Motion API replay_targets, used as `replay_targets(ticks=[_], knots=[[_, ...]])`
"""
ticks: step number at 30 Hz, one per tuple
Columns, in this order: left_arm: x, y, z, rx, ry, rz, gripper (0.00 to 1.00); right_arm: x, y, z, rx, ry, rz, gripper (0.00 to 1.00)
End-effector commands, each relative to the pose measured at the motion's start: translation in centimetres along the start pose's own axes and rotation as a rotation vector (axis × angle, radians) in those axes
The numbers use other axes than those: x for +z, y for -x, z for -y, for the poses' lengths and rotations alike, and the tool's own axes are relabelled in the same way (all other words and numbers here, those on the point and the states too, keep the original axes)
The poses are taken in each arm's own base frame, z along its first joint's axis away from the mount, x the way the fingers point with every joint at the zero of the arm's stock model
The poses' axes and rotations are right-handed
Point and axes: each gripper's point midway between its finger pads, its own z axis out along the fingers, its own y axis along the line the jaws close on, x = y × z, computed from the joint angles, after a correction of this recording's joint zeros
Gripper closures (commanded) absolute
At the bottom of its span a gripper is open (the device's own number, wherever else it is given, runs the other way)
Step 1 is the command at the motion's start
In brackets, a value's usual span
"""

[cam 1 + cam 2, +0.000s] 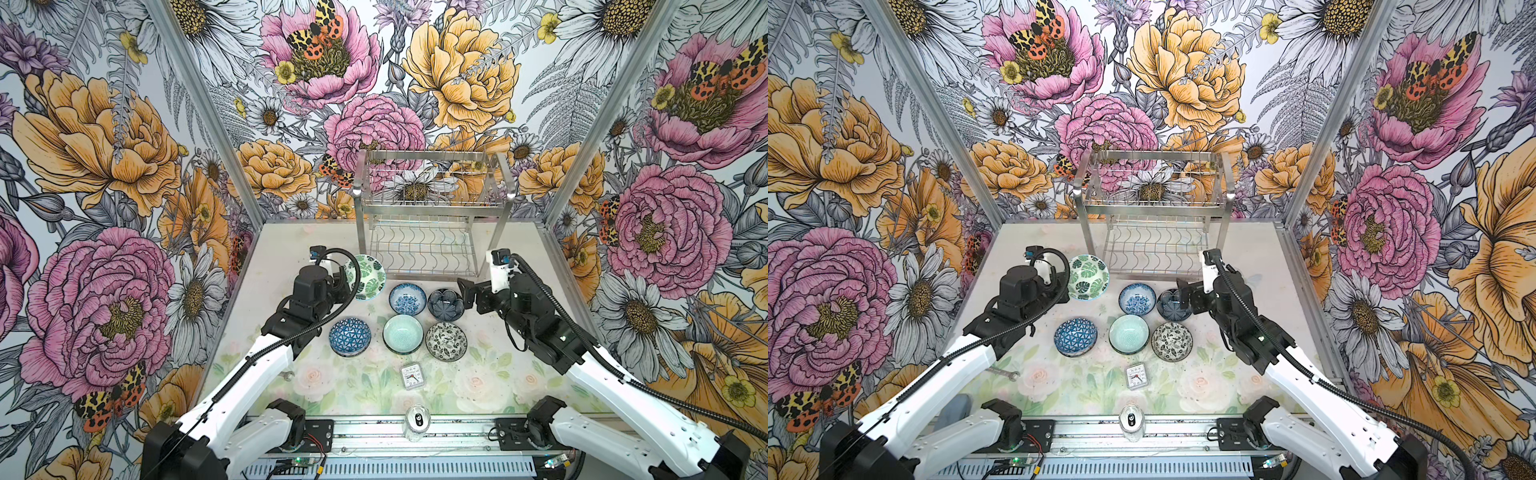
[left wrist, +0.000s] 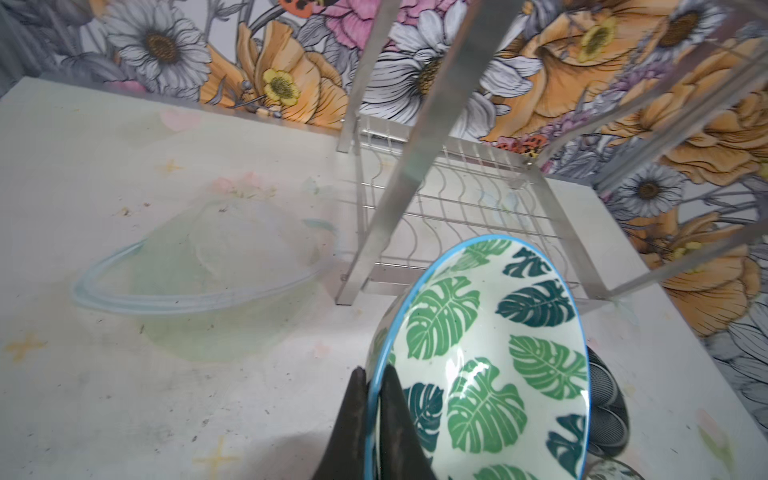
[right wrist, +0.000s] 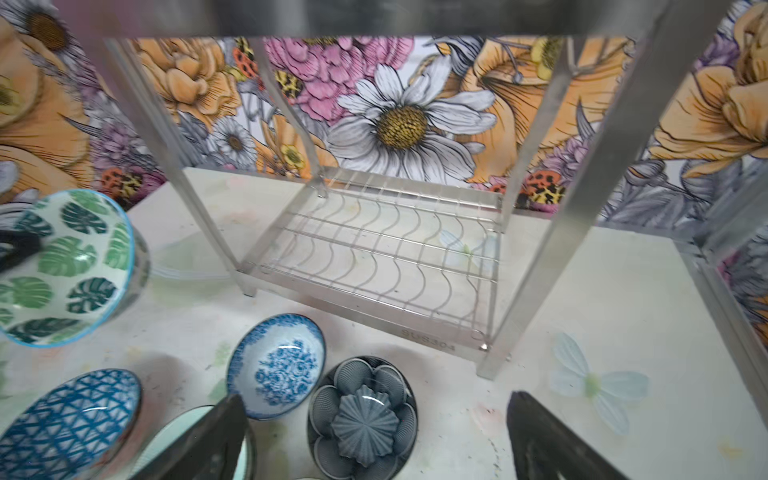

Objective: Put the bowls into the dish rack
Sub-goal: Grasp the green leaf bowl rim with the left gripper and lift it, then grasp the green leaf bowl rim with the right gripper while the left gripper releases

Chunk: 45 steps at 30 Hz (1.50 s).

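My left gripper is holding the green-leaf bowl outside the rack's front leg (image 1: 360, 232), so next my right gripper grabs the bowl's free rim (image 1: 384, 279) and puts it into the rack's lower level.
My left gripper (image 2: 375, 374) is shut on the blue rim of the green-leaf bowl (image 1: 365, 277), which it holds tilted just left of the dish rack's (image 1: 432, 199) front leg. Five more bowls sit on the table in front of the rack: blue floral (image 1: 407, 298), navy petal (image 1: 444, 304), blue triangle (image 1: 350, 336), pale teal (image 1: 402, 333) and black-white leaf (image 1: 446, 341). My right gripper (image 3: 376, 397) is open and holds nothing. It hovers just right of and above the navy petal bowl (image 3: 363, 419). Both rack tiers hold nothing.
A small white clock (image 1: 412, 376) lies in front of the bowls, and a glass jar (image 1: 417, 422) stands at the front rail. A wrench (image 1: 1005, 372) lies under the left arm. Flowered walls close in the left, right and back sides.
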Motion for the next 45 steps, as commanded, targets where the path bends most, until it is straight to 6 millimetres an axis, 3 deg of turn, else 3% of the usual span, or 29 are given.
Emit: replay_targets(ticks=[1,8,15,24,31,35,39,40,44,45], knots=[[-0.9,1.3,2.1,-0.008,-0.036,0.075,1.0,-0.2,1.6,-3.5,0.015,0.101,0.012,0.0],[-0.9,0.3,7.0,-0.001,-0.135,0.098,1.0,2.2,1.2,-8.7,0.038,0.197,-0.022,0.01],[-0.6,-0.1,9.8,0.013,-0.183,0.105,1.0,5.6,-0.7,-9.8,0.09,0.168,-0.071,0.04],[-0.7,0.0,10.2,0.016,-0.2,0.113,1.0,7.1,-2.2,-9.7,0.121,0.139,-0.096,0.31],[-0.5,-0.1,10.8,0.019,-0.232,0.107,1.0,8.3,-2.9,-10.3,0.131,0.152,-0.116,0.43],[-0.7,-0.1,11.0,0.02,-0.244,0.108,1.0,8.3,-2.7,-10.4,0.133,0.153,-0.112,0.62],[-0.9,-0.1,10.9,0.019,-0.249,0.109,1.0,8.0,-2.1,-10.2,0.129,0.147,-0.095,0.96],[-0.8,-0.2,10.9,0.019,-0.247,0.107,1.0,7.9,-2.0,-10.0,0.13,0.14,-0.088,1.0],[-0.9,-0.2,10.6,0.061,-0.225,0.097,1.0,7.1,-1.4,-9.2,0.105,0.111,-0.058,1.0],[-1.0,-0.1,9.9,0.104,-0.185,0.089,0.87,6.8,-1.2,-8.6,0.087,0.088,-0.052,1.0]])
